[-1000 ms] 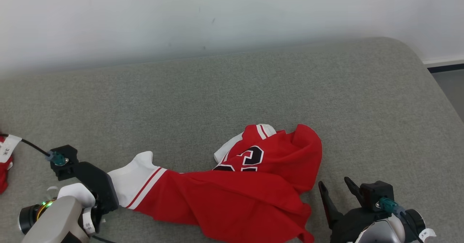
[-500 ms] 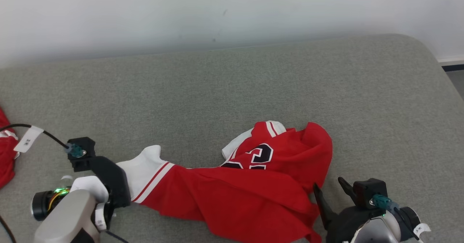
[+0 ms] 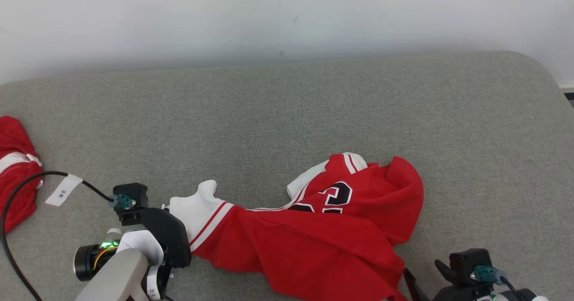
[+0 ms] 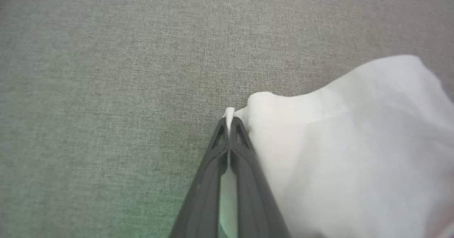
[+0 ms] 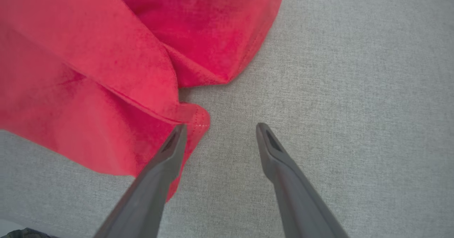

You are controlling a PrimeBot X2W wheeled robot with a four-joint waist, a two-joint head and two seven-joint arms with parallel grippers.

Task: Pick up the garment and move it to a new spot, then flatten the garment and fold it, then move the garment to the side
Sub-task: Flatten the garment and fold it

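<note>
My grippers will lift the garment (image 3: 323, 252) and lay it down. It will spread wide and show the whole dark number (image 3: 329, 211), because the lift will pull away the red cloth that now folds over it.
The garment (image 3: 314, 242) is a red jersey with a dark number and white sleeves, lying crumpled on the grey sofa cushion (image 3: 314, 108). At the lower left my left gripper (image 3: 175, 229) is shut on the edge of a white sleeve (image 3: 197, 207). In the left wrist view the left gripper (image 4: 230, 119) pinches a thin white fold of the garment (image 4: 347, 142) between closed fingers. My right gripper (image 3: 423, 274) stands open at the lower right. In the right wrist view the right gripper (image 5: 220, 127) has its left finger above a red hem corner of the garment (image 5: 193, 119), with bare cushion between the fingers.
Another red cloth (image 3: 13, 166) lies at the cushion's far left edge. A black cable with a white tag (image 3: 63, 189) runs to the left wrist. A white wall (image 3: 269, 18) backs the cushion, whose rounded corner (image 3: 545, 74) ends at the right.
The head camera has shifted, so the whole scene sits further right. My left gripper stays at the white sleeve. My right gripper now sits lower in the view, at the garment's near right corner.
</note>
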